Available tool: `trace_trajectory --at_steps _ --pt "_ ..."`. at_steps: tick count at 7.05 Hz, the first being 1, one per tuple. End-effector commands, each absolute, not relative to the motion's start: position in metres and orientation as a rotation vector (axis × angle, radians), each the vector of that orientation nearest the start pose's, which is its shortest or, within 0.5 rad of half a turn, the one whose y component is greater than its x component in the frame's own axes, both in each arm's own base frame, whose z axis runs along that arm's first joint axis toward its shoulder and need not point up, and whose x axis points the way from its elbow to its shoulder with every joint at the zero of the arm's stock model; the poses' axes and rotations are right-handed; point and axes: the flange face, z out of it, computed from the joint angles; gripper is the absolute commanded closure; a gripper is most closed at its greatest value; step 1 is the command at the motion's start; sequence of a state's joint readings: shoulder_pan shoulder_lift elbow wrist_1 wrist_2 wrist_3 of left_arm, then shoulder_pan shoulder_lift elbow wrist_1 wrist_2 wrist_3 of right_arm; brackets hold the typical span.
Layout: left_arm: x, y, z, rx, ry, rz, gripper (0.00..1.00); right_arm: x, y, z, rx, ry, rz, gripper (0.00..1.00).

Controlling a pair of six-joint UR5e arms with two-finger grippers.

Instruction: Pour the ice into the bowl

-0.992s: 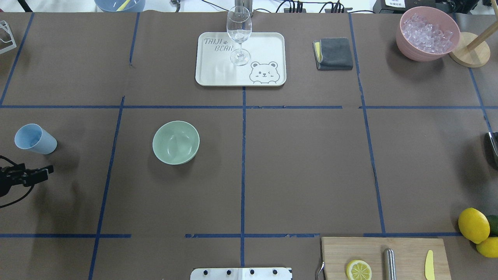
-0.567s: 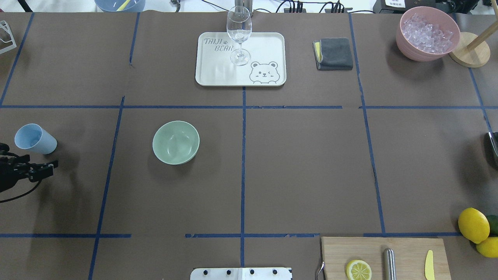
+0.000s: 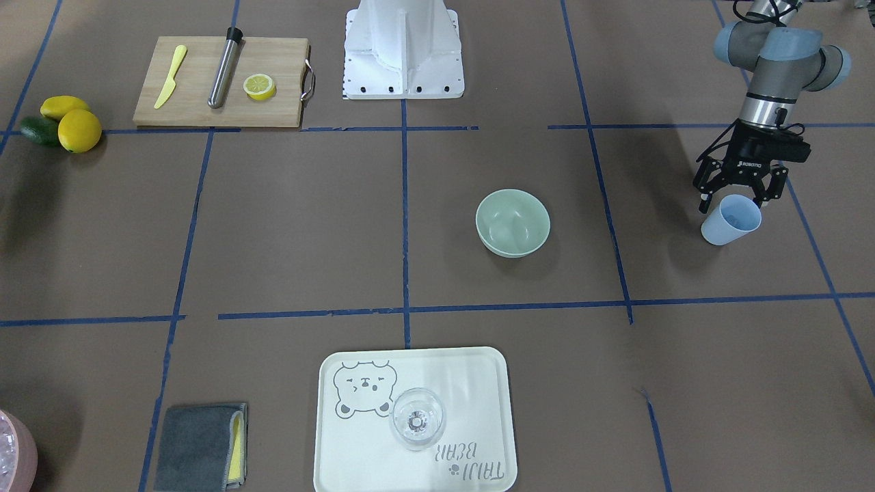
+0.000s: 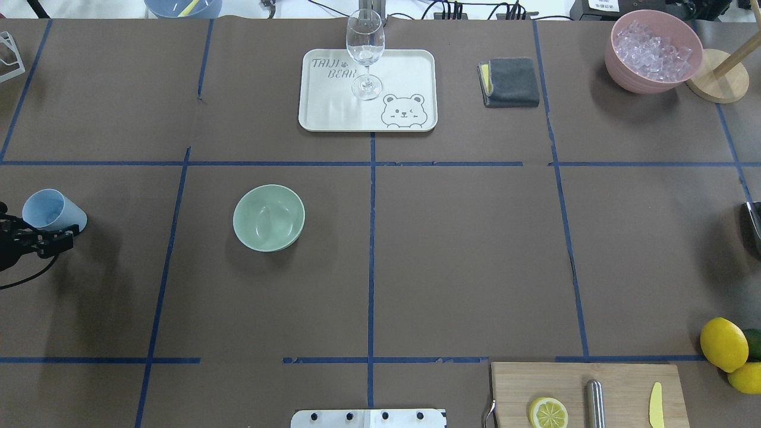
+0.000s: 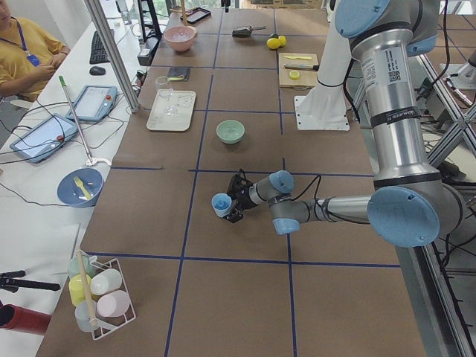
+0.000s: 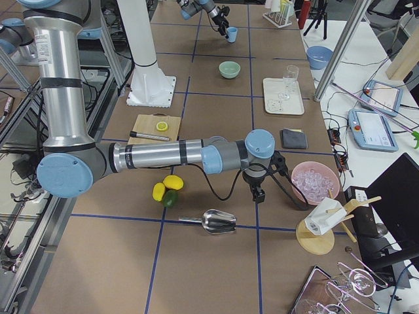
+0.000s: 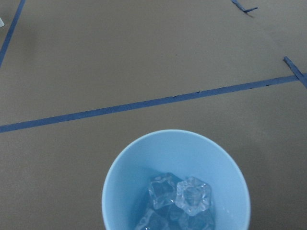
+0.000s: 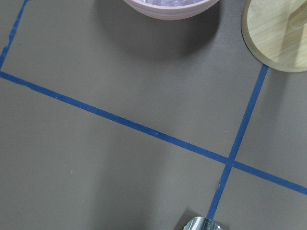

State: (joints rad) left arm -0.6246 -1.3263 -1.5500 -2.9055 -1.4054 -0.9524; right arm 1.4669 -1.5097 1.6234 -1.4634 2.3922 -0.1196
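Observation:
The ice (image 7: 193, 195) will tumble out as several loose pieces when I pour it, because separate clear cubes (image 7: 176, 199) lie jumbled in the light blue cup.
A light blue cup (image 3: 731, 220) stands upright at the table's left end, with ice (image 7: 180, 194) as clear cubes in its bottom. My left gripper (image 3: 736, 200) is open, low over the table on the robot's side of the cup, its fingertips to either side of the cup's rim. The overhead view shows the same gripper (image 4: 62, 235) right beside the cup (image 4: 53, 212). The mint-green bowl (image 4: 269, 217) sits empty to the right of the cup, apart from it. My right gripper (image 6: 257, 191) hangs near the pink tub; it is open.
A pink tub (image 4: 653, 50) of whitish ice and a wooden stand (image 4: 718, 76) stand at the far right. A tray (image 4: 410, 77) carries a wine glass (image 4: 365, 53), with a grey cloth (image 4: 510, 82) beside it. A cutting board (image 4: 588, 392), lemons (image 4: 723, 343) and a metal scoop (image 6: 219, 222) lie near the front right.
My left gripper has moved away from the robot, toward the blue cup, and now sits right at it. Cup, bowl and everything else have stayed in place.

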Motion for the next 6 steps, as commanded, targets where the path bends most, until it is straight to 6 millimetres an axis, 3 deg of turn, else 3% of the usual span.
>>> trace_trajectory --at_steps 1,2,3,4,6 --pt "0.251 -0.376 0.639 0.754 0.776 -0.110 0.00 0.010 -0.532 0.585 0.222 -0.820 -0.294 0.00" --pt "0.246 -0.379 0.638 0.758 0.773 -0.117 0.00 0.011 -0.532 0.585 0.223 -0.823 -0.291 0.00" --pt "0.243 -0.382 0.637 0.760 0.779 -0.140 0.10 0.011 -0.532 0.585 0.223 -0.822 -0.291 0.00" --pt "0.240 -0.383 0.637 0.766 0.784 -0.155 0.13 0.011 -0.532 0.585 0.223 -0.823 -0.291 0.00" --pt "0.240 -0.382 0.642 0.777 0.806 -0.159 0.09 0.012 -0.532 0.585 0.224 -0.821 -0.290 0.00"
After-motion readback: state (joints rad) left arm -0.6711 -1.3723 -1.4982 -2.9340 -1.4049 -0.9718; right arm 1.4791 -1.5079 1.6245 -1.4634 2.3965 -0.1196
